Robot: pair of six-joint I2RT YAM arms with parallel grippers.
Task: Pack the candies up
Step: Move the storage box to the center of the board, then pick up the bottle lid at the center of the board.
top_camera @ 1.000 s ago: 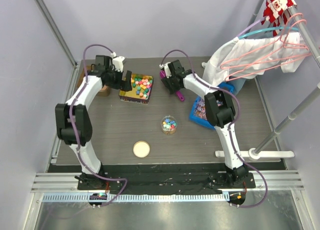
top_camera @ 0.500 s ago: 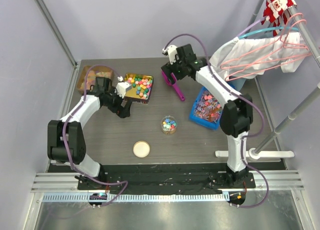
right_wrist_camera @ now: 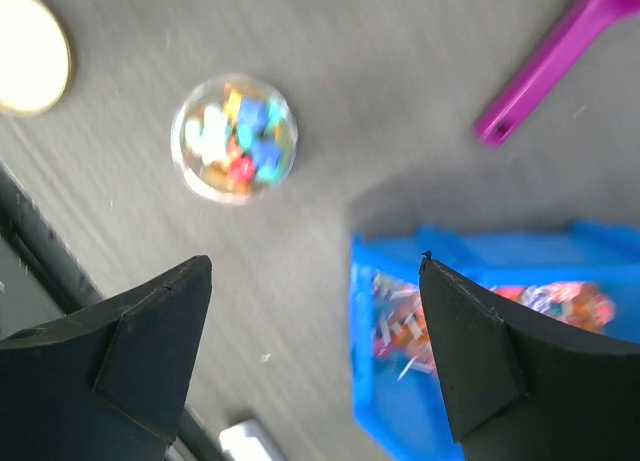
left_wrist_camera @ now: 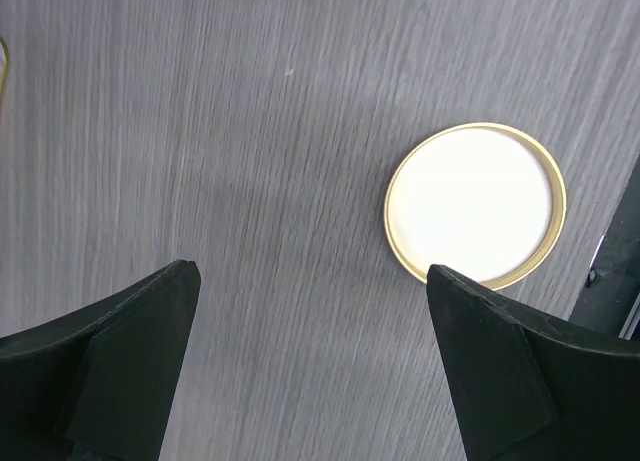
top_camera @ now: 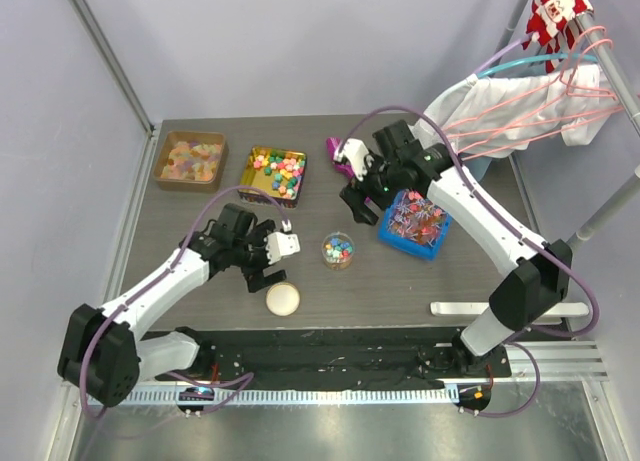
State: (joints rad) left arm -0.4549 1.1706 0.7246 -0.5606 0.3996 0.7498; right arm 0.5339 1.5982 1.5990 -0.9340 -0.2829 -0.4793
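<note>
My left gripper should pick up the gold-rimmed lid [top_camera: 283,298] by the lid's rim [top_camera: 273,310] and hand it over, because the lid is next to my left gripper and away from my right gripper.
The candies [top_camera: 192,161], orange, yellow and pale gummies, fill a brown tray at the back left. A small clear jar [top_camera: 338,250] [right_wrist_camera: 234,137] holding colourful pieces stands mid-table. Its round gold-rimmed lid [top_camera: 283,299] [left_wrist_camera: 475,203] lies flat near the front. My left gripper [top_camera: 266,269] [left_wrist_camera: 312,272] hovers open just left of the lid, only bare table between its fingers. My right gripper [top_camera: 362,207] [right_wrist_camera: 315,266] hangs open and holds nothing, above the table between the jar and a blue tray [top_camera: 392,233] [right_wrist_camera: 470,266].
A gold tin [top_camera: 275,172] of mixed coloured sweets sits beside the brown tray. The blue tray holds wrapped sweets. A purple scoop [top_camera: 333,145] [right_wrist_camera: 545,66] lies at the back, partly behind the right arm. A white bar [top_camera: 510,308] lies front right; hangers with clothes hang at the right.
The left arm swung from the gold tin toward the front, ending beside the lid. The right arm left the purple scoop and moved toward the blue tray. Both grippers opened wider.
</note>
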